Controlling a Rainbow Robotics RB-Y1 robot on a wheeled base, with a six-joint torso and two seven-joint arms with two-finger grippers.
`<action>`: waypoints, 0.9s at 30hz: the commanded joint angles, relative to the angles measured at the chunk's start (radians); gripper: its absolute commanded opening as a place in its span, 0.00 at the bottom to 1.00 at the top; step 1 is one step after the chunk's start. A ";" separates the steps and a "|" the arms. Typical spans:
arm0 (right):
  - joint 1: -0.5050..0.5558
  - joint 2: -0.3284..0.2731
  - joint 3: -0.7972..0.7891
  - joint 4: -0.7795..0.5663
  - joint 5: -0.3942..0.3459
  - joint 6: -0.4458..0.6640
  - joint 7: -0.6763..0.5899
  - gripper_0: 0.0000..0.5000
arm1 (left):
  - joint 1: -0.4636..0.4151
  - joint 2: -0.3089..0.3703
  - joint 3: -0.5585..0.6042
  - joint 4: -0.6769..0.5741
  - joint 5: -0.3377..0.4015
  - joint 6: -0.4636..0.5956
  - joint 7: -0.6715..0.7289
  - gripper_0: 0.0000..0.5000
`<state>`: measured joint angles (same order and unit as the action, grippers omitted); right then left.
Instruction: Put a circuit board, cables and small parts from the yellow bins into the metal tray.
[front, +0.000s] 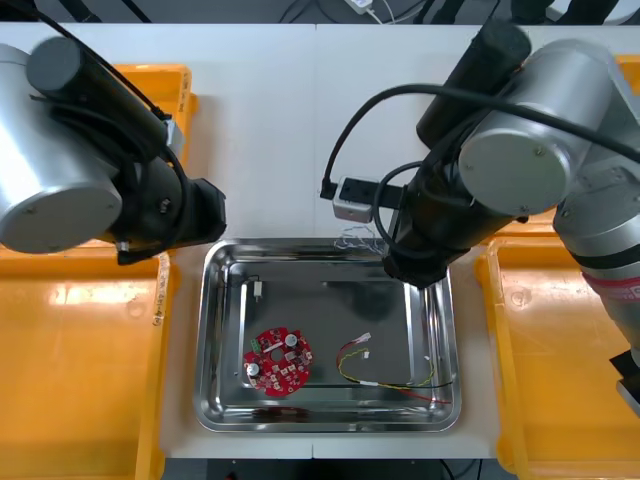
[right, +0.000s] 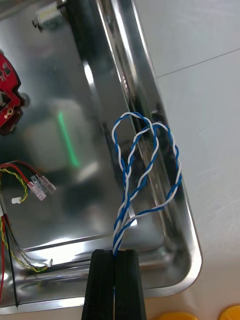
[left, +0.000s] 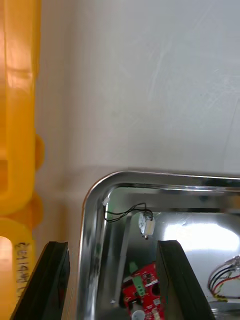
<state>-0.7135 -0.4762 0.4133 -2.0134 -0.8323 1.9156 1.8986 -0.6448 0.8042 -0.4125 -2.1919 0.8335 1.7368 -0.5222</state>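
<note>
My gripper should expect a matching black cable to arch outward when carrying it, because the small motor's thin black wire (left: 129, 212) stays bent in the tray.
My right gripper (right: 115, 254) is shut on a twisted blue and white cable (right: 145, 165), whose loops hang over the rim of the metal tray (right: 176, 210). In the front view that cable (front: 357, 238) shows at the tray's far edge (front: 300, 243), beside the right arm. In the tray lie a round red circuit board (front: 279, 361), a red and yellow cable (front: 392, 376) and a small motor (front: 256, 287) with a thin black wire. My left gripper (left: 111, 245) stands open above the tray's far left corner (left: 100, 185), the small motor (left: 146, 223) beyond its fingers.
Yellow bins flank the tray: one at the front left (front: 70, 370), one at the back left (front: 170, 90), one at the front right (front: 560, 350). Bare white table (front: 270, 130) lies behind the tray. An orange-looking bin wall (left: 15, 125) runs beside my left fingers.
</note>
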 joint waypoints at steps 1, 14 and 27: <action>0.034 0.014 0.078 -0.037 0.038 -0.017 -0.003 0.00 | -0.044 0.061 0.089 0.023 0.052 0.010 -0.145 1.00; 0.094 0.077 0.174 -0.033 0.200 -0.086 0.019 0.00 | -0.065 0.104 0.176 0.218 0.075 0.009 -0.426 1.00; 0.114 0.079 0.196 0.012 0.271 -0.153 0.048 0.00 | -0.072 0.115 0.195 0.452 0.003 -0.103 -0.688 1.00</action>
<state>-0.6060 -0.4158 0.5903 -2.0050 -0.5726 1.7785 1.9164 -0.6668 0.8719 -0.2469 -1.7678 0.8578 1.6697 -1.1764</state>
